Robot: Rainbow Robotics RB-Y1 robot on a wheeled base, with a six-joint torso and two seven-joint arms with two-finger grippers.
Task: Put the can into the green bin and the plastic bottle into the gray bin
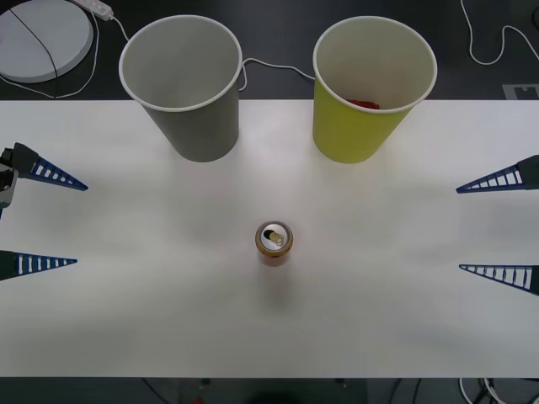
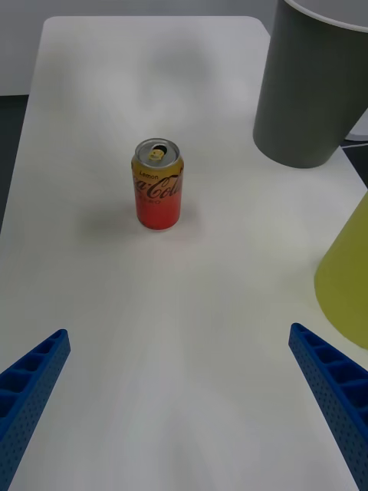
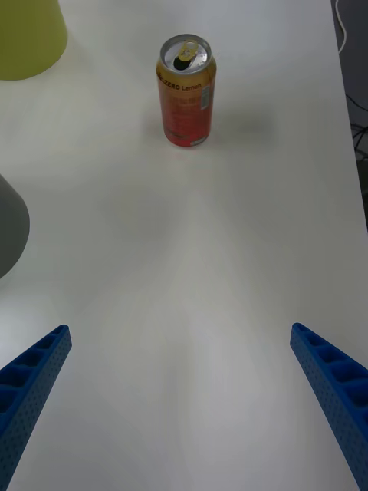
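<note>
The green bin (image 1: 360, 109) shows something red (image 1: 365, 104) low inside it, so I should expect another can to be lying there when I bring the can over.
The can (image 1: 274, 242), red and gold with a silver top, stands upright in the middle of the white table (image 1: 126, 320). It also shows in the right wrist view (image 2: 159, 186) and the left wrist view (image 3: 186, 90). At the back stand the gray bin (image 1: 181, 84) on the left and the green bin (image 1: 370, 93) on the right, with something red low inside the green one. My left gripper (image 1: 81, 225) is open at the left edge, far from the can. My right gripper (image 1: 459, 229) is open at the right edge. The plastic bottle is out of view.
Behind the table lie a white round disc (image 1: 42, 38), a power strip (image 1: 94, 7) and white cables (image 1: 269, 67) on the dark floor. The wrist views show the gray bin (image 2: 310, 84) and the green bin (image 3: 27, 34) off to one side of the can.
</note>
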